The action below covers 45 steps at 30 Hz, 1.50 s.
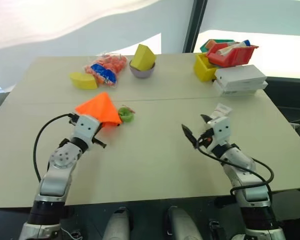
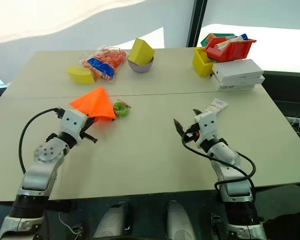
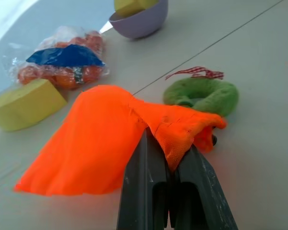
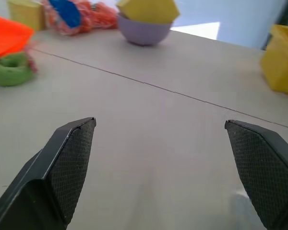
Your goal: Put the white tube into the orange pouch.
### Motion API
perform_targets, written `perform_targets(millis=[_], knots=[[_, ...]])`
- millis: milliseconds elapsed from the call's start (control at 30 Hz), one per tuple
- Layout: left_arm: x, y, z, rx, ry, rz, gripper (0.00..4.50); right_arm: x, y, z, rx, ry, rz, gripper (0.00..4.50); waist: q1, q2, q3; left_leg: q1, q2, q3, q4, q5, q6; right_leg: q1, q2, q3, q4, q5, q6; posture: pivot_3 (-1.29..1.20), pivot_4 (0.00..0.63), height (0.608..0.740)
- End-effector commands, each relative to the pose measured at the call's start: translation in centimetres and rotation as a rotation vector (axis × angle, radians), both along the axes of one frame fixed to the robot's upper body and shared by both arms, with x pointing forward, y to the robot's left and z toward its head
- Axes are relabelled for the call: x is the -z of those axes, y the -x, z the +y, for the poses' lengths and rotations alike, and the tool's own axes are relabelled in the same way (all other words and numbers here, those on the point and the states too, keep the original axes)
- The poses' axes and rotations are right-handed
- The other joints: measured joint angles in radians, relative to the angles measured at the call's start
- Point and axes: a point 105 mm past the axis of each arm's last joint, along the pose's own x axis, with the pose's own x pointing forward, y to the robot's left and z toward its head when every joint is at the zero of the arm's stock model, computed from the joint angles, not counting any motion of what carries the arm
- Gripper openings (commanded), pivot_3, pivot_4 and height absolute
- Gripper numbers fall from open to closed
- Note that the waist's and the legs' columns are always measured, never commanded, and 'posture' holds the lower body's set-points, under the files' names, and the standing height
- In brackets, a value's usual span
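Observation:
The green fuzzy ring (image 1: 126, 115) is sitting tight against the orange pouch's edge (image 1: 118, 113), so I should expect that a hidden cord ties the two together.
The orange pouch (image 1: 97, 107) is tented up from the table's left half. My left gripper (image 3: 169, 148) is shut on its near corner, with orange cloth bunched over the black fingertips. A green fuzzy ring (image 3: 201, 94) with a red-and-white ribbon rests against the pouch's right side. The white tube (image 1: 221, 109) lies on the right half, partly hidden behind my right hand. My right gripper (image 1: 196, 126) hovers just in front of the tube, open wide with nothing between its fingers (image 4: 72, 158).
Along the far edge stand a yellow wedge (image 1: 83, 80), a clear bag of orange pieces with a blue label (image 1: 106, 69), a purple bowl (image 1: 142, 71) holding a yellow block, yellow (image 1: 205, 67) and red (image 1: 232, 54) bins, and stacked white boxes (image 1: 240, 79).

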Motion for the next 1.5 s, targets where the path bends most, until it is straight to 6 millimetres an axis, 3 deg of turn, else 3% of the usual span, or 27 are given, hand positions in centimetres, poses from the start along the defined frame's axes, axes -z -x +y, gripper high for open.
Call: perform_targets(millis=[33, 100, 167, 333, 400, 567, 633, 967, 1067, 1167, 1200, 1400, 1500], knots=[[-1.7, 1.7, -3.8, 0.090, 0.047, -0.019, 0.01, -1.1, -1.4, -3.1, 0.193, 0.028, -0.033, 4.50, -0.001, 0.000, 0.000, 0.000, 0.000, 0.000, 0.000, 0.000, 0.000, 0.000, 0.000, 0.000, 0.000, 0.000, 0.000, 0.00, 0.150, 0.740], [-1.7, 2.1, -4.4, 0.092, 0.075, -0.008, 0.01, -0.6, -1.8, -4.1, 0.278, 0.040, -0.007, 4.50, -0.001, 0.000, 0.000, 0.000, 0.000, 0.000, 0.000, 0.000, 0.000, 0.000, 0.000, 0.000, 0.000, 0.000, 0.000, 0.00, 0.150, 0.740], [-0.8, 2.4, -3.6, 0.045, 0.086, 0.024, 0.01, -0.1, -2.0, -4.5, 0.338, 0.012, 0.018, 4.50, -0.004, 0.000, 0.000, 0.000, 0.000, 0.000, 0.000, 0.000, 0.000, 0.000, 0.001, 0.000, 0.000, 0.000, 0.000, 0.00, 0.150, 0.740], [2.5, 3.4, 1.5, -0.133, 0.108, 0.106, 0.01, 1.5, -3.0, -3.9, 0.454, -0.058, 0.089, 4.50, -0.010, 0.001, 0.000, 0.001, 0.000, -0.001, -0.002, 0.000, 0.000, -0.001, 0.002, 0.001, 0.002, 0.000, 0.000, 0.00, 0.150, 0.740], [2.7, 3.6, 3.5, -0.188, 0.095, 0.100, 0.01, 2.0, -3.3, -3.7, 0.487, -0.112, 0.117, 4.50, -0.008, 0.001, 0.000, 0.002, 0.001, -0.001, -0.001, 0.000, 0.000, -0.002, 0.002, 0.001, 0.002, 0.000, 0.000, 0.00, 0.150, 0.740], [2.3, 3.5, 5.6, -0.219, 0.088, 0.077, 0.01, 2.5, -3.9, -3.8, 0.539, -0.155, 0.131, 4.50, 0.001, 0.002, 0.000, 0.000, -0.001, -0.001, 0.001, 0.000, 0.000, -0.001, 0.000, 0.000, 0.002, 0.000, -0.001, 0.00, 0.150, 0.740], [2.2, 3.4, 5.7, -0.210, 0.091, 0.070, 0.01, 2.8, -4.1, -4.0, 0.571, -0.151, 0.134, 4.50, -0.001, 0.001, 0.000, 0.000, -0.001, 0.000, 0.001, 0.000, 0.000, 0.000, -0.001, 0.001, 0.000, 0.000, -0.001, 0.00, 0.150, 0.740], [1.7, 3.0, 2.3, -0.098, 0.126, 0.046, 0.01, 3.4, -4.2, -5.1, 0.642, -0.198, 0.128, 4.50, -0.005, 0.002, 0.000, 0.000, 0.000, -0.001, 0.000, 0.000, 0.000, -0.001, 0.001, 0.001, 0.000, 0.000, -0.001, 0.00, 0.150, 0.740], [1.7, 2.9, 2.2, -0.092, 0.127, 0.047, 0.00, 3.4, -4.1, -5.0, 0.637, -0.208, 0.124, 3.59, -0.006, 0.002, 0.000, 0.000, 0.000, -0.001, 0.000, 0.000, 0.000, -0.001, 0.001, 0.001, 0.000, 0.000, -0.001, 0.00, 0.150, 0.740], [1.8, 2.8, 2.2, -0.092, 0.127, 0.047, 0.00, 3.3, -4.1, -4.8, 0.633, -0.211, 0.119, 2.08, -0.007, 0.002, 0.000, 0.000, 0.000, -0.001, -0.001, 0.000, 0.000, -0.001, 0.001, 0.001, 0.000, 0.000, -0.001, 0.00, 0.150, 0.740], [1.8, 2.7, 2.3, -0.093, 0.127, 0.047, 0.00, 3.1, -4.1, -4.6, 0.625, -0.209, 0.114, 1.84, -0.007, 0.002, 0.000, 0.000, 0.000, -0.001, -0.001, 0.000, 0.000, -0.001, 0.001, 0.001, 0.000, 0.000, -0.001, 0.00, 0.150, 0.740], [1.7, 2.5, 2.3, -0.086, 0.129, 0.043, 0.00, 2.2, -3.9, -4.0, 0.577, -0.217, 0.076, 1.84, -0.007, 0.002, 0.000, 0.000, 0.000, -0.001, -0.001, 0.000, 0.000, -0.001, 0.001, 0.001, 0.000, 0.000, -0.001, 0.00, 0.150, 0.740], [1.7, 2.3, 2.3, -0.080, 0.139, 0.044, 0.00, 0.1, -3.7, -1.0, 0.343, -0.146, -0.009, 1.84, -0.007, 0.003, 0.000, 0.000, 0.000, -0.001, -0.001, 0.000, 0.000, -0.001, 0.001, 0.001, 0.000, 0.000, 0.000, 0.00, 0.150, 0.740]])
